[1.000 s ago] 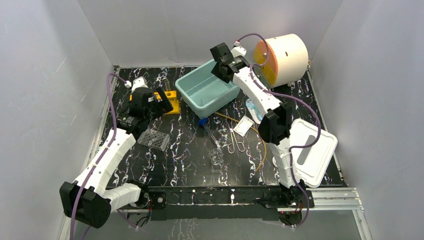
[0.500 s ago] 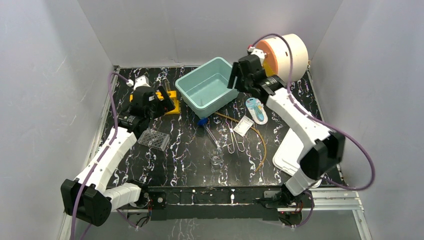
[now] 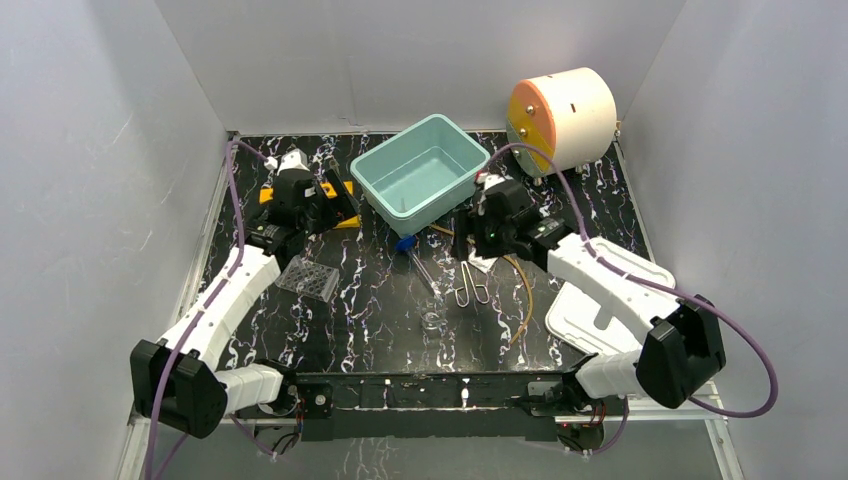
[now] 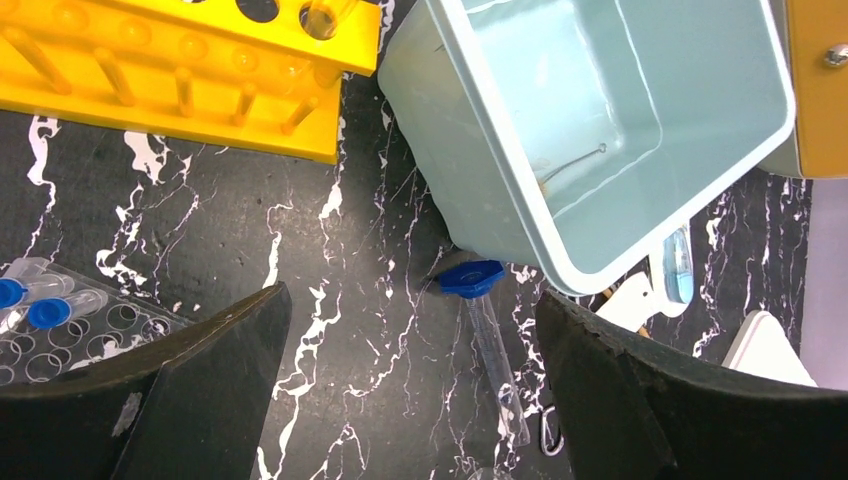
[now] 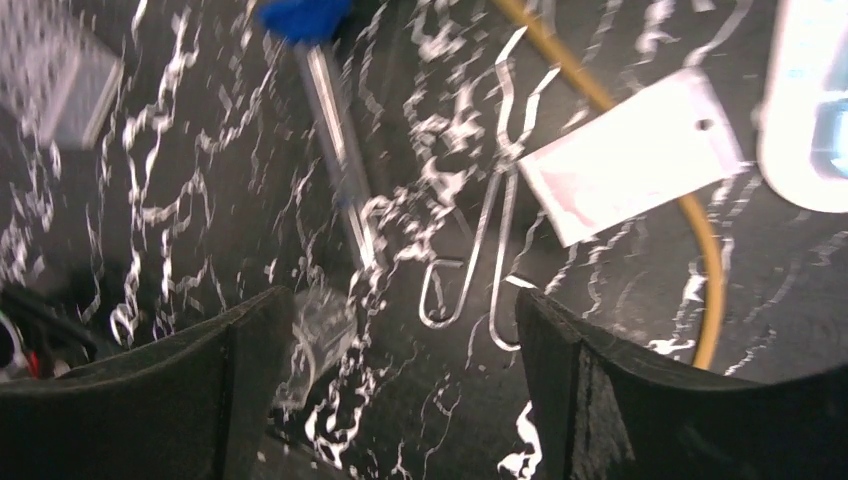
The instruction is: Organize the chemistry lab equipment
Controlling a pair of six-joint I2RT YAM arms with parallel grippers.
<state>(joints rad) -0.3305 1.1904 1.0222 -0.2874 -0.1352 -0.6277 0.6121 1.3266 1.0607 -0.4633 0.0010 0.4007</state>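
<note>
I should keep moving my left gripper toward the small glass beaker [image 3: 433, 313], standing clear of the metal tongs, until its fingers straddle the beaker's rim [image 3: 433, 321], then close them.
My left gripper [image 3: 336, 203] hangs open and empty over the yellow holed tube rack [image 3: 345, 190], next to the teal bin [image 3: 420, 180]. In the left wrist view its jaws [image 4: 410, 400] stand wide apart above bare tabletop, with the rack [image 4: 180, 70] at the top left and a clear blue-capped tube [image 4: 490, 330] between them. My right gripper [image 3: 470, 237] is open and empty, low over the metal tongs [image 5: 480, 250], white card [image 5: 635, 155] and small glass beaker [image 5: 320, 335]. Amber rubber tubing [image 3: 527, 290] curves beside the tongs [image 3: 472, 285].
A clear well tray [image 3: 307, 278] holding blue-capped tubes lies at the left. A thin wire-like item [image 4: 575, 165] lies in the teal bin. A white lid [image 3: 600, 300] lies at the right, and a round white drum [image 3: 560, 115] stands at the back right.
My right arm has swung from above the bin, past the drum, down to the tongs and card in mid-table. My left gripper has shifted slightly back over the rack.
</note>
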